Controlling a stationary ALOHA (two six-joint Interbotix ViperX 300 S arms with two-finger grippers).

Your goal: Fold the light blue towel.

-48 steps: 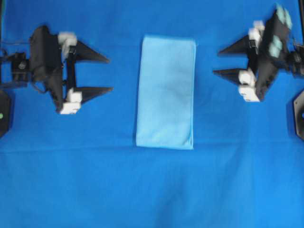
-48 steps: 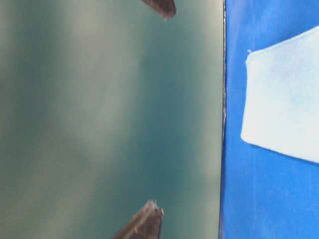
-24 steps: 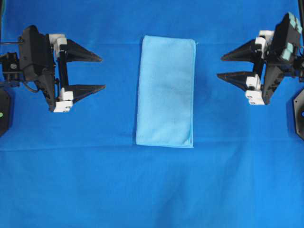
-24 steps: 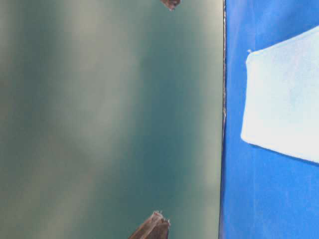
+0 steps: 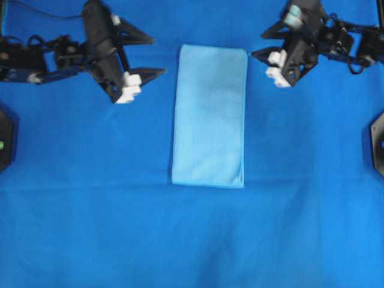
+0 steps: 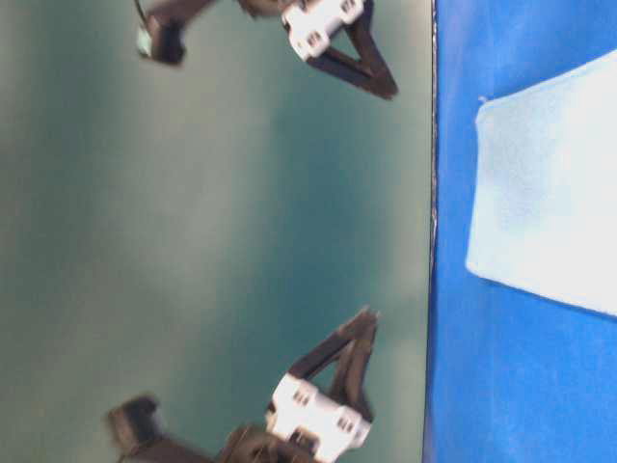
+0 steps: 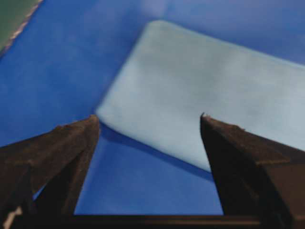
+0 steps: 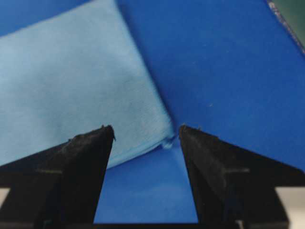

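The light blue towel [image 5: 210, 111] lies thin and flat [image 5: 208, 177], so it should fold back on itself when I bring the far corners over, with its near edge staying down.
The light blue towel [image 5: 210, 117] lies flat as a tall, narrow rectangle in the middle of the royal-blue table covering [image 5: 192, 240]. My left gripper [image 5: 158, 56] is open just left of the towel's far-left corner, touching nothing. My right gripper [image 5: 258, 44] is open just right of the far-right corner. In the left wrist view the towel [image 7: 205, 81] lies ahead of the open left gripper [image 7: 148, 118], its near corner by one fingertip [image 7: 90, 125]. In the right wrist view a towel [image 8: 71, 86] corner sits between the open right gripper's [image 8: 146, 128] tips.
Black base pieces sit at the left edge [image 5: 5, 141] and right edge [image 5: 378, 144] of the overhead view. In the table-level view a green wall [image 6: 193, 241] meets the covering's edge [image 6: 432, 241].
Both arms have swung from the towel's sides toward its far end and inward, now angled at the two far corners. The towel has not moved and both grippers stay open.
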